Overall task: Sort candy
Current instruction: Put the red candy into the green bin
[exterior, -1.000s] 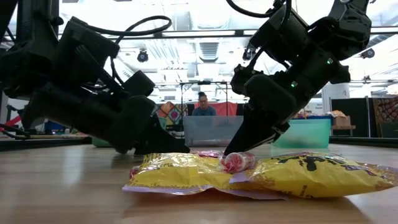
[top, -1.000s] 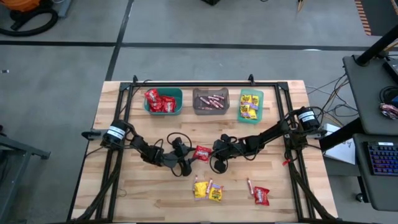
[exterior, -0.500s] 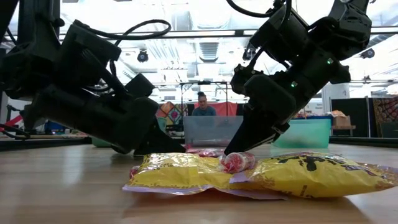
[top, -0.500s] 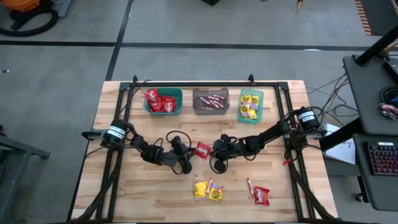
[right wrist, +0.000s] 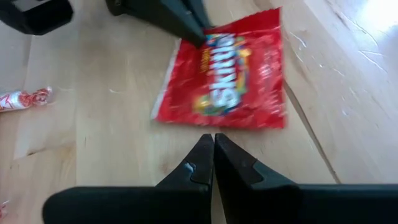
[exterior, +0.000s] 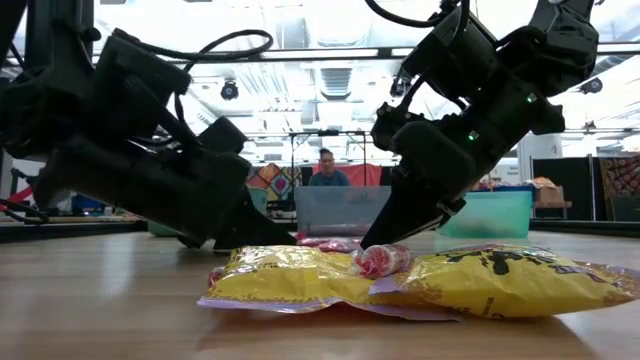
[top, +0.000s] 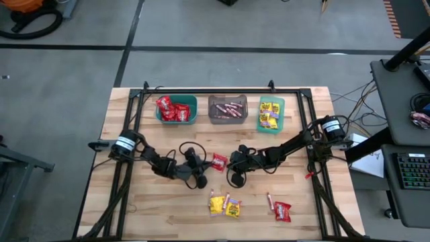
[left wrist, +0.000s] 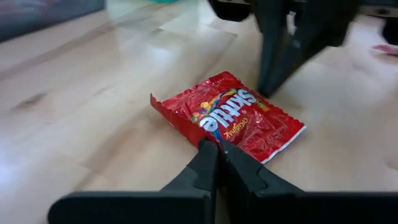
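My right gripper should hold the packet's opposite edge [left wrist: 249,89] steady while my left gripper takes a deeper grip, because my left gripper pinches only the red packet's edge [left wrist: 200,134].
A red Skittles packet [top: 219,161] [left wrist: 233,118] lies flat on the wooden table's middle, between my two grippers. My left gripper [top: 209,167] [left wrist: 217,146] comes from the table's left and is shut at the packet's edge. My right gripper [top: 230,161] [right wrist: 213,140] is shut too, with its tips just short of the packet's opposite edge [right wrist: 217,124] and nothing between them. More loose candy lies nearer the front edge: two yellow packets [top: 216,204] [top: 233,209], three pinkish sticks [top: 269,199] and another red packet [top: 282,211]. My left gripper pinches the red packet's long edge [left wrist: 210,135] between its two fingertips, about midway along it. The fingers come in low from the table's left, slanting slightly down. The packet lies flat on the table, one corner [left wrist: 153,99] curled up a little.
Three bins stand in a row at the far edge: teal [top: 191,101] with red packets, grey [top: 227,119] with pinkish sticks, green [top: 280,111] with yellow packets. A black frame [top: 222,90] borders the table. A person sits in the room beyond [exterior: 326,170].
My left gripper has shut its fingers at the red packet's edge without shifting place. The packet has slid slightly toward the table's far edge and turned a little. My right arm has kept still.
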Controlling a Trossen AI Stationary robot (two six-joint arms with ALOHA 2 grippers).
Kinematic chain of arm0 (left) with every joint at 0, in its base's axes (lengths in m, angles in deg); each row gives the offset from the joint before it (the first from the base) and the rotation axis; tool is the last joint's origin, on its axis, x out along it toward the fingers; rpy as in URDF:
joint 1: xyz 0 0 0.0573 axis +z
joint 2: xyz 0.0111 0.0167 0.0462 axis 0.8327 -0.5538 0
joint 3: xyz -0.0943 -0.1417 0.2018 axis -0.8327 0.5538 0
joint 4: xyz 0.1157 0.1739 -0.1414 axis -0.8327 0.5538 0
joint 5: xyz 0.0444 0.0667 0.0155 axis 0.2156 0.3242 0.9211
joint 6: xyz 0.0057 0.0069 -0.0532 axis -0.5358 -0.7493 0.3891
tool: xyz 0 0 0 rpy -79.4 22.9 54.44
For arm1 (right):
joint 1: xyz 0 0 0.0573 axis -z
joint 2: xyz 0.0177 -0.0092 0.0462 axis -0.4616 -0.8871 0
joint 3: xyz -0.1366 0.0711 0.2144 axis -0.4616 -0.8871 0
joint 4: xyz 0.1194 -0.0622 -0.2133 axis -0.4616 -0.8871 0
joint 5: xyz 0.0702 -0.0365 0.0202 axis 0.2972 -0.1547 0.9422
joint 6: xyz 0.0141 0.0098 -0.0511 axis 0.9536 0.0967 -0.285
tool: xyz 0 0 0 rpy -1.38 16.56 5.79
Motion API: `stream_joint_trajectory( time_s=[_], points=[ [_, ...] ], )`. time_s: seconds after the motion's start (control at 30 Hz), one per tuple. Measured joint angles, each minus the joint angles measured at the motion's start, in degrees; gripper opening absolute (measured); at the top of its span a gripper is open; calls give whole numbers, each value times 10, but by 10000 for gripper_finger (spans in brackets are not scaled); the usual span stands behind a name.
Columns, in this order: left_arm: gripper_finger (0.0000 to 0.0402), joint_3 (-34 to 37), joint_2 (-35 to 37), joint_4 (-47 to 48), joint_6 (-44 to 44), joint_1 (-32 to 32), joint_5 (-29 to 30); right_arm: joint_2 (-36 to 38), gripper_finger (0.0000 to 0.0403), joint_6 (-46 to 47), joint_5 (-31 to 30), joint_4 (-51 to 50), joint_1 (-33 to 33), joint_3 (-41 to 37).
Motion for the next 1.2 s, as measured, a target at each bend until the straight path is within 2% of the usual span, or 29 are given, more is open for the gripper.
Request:
stream_joint_trajectory(
  time_s=[0.2, 0.37, 0.8, 1.07, 1.2],
  points=[
    [0, 3, 20, 1, -1, -6, -12, 17, 9, 20, -1, -9, 0, -1],
    [0, 10, 42, -2, -2, -14, -4, 40, 9, 21, -30, -19, 0, 0],
    [0, 61, 133, 23, -12, -21, 22, 68, 9, 20, -45, -52, 0, 0],
    [0, 62, 143, 90, 9, -27, 21, 66, 9, -9, -30, -35, -3, 0],
    [0, 62, 147, 143, 41, -27, -12, 63, 9, -14, -28, -9, -6, 0]
  ],
)
